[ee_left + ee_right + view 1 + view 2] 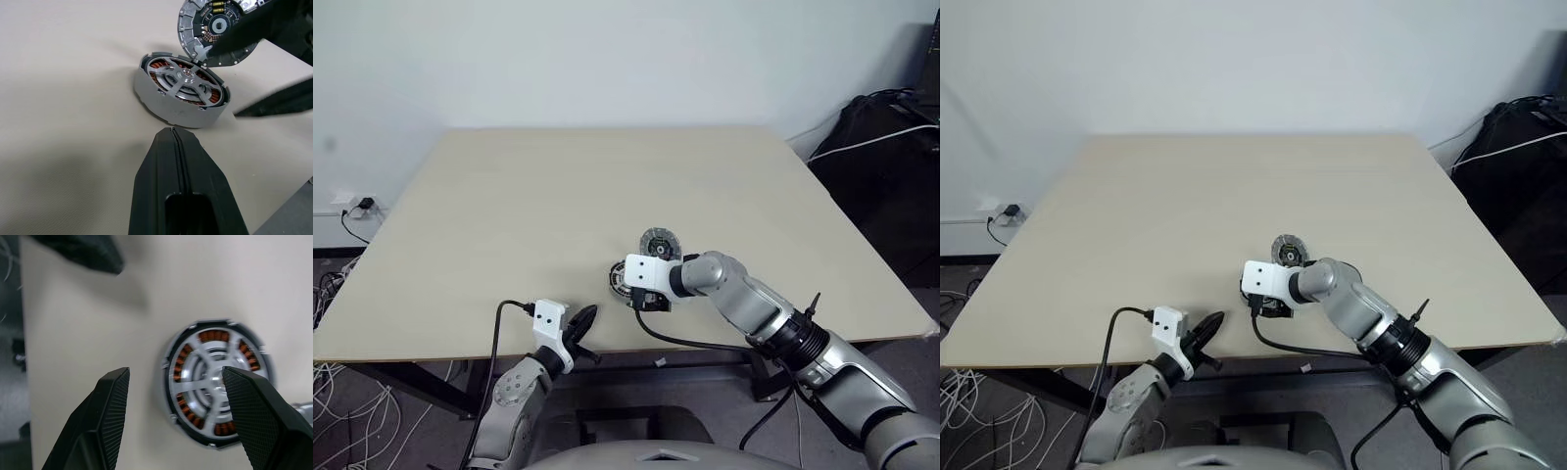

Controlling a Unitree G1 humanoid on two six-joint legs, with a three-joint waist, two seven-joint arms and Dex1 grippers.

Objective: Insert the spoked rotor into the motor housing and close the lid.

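The lid (661, 244) is behind the motor housing, so next my right gripper takes hold of the housing's rim (180, 424) and turns the lid around to the housing's side before closing.
The motor housing (161, 105) lies flat on the table near its front edge. The spoked rotor (183, 81) sits inside it, and copper windings show between its silver spokes. The lid (658, 243), a ribbed silver disc with a dark centre, lies just behind the housing and touches or nearly touches it. My right gripper (176, 374) hangs open over the housing (217, 382), pointing down at it, with nothing between its fingers. My left gripper (584, 321) is shut and empty at the table's front edge, a short way to the left of the housing.
The tan table (558, 196) stretches away bare behind the parts. A black cable (680, 343) hangs from my right wrist over the front edge. A dark bag with cables (881, 147) stands off the table at the right.
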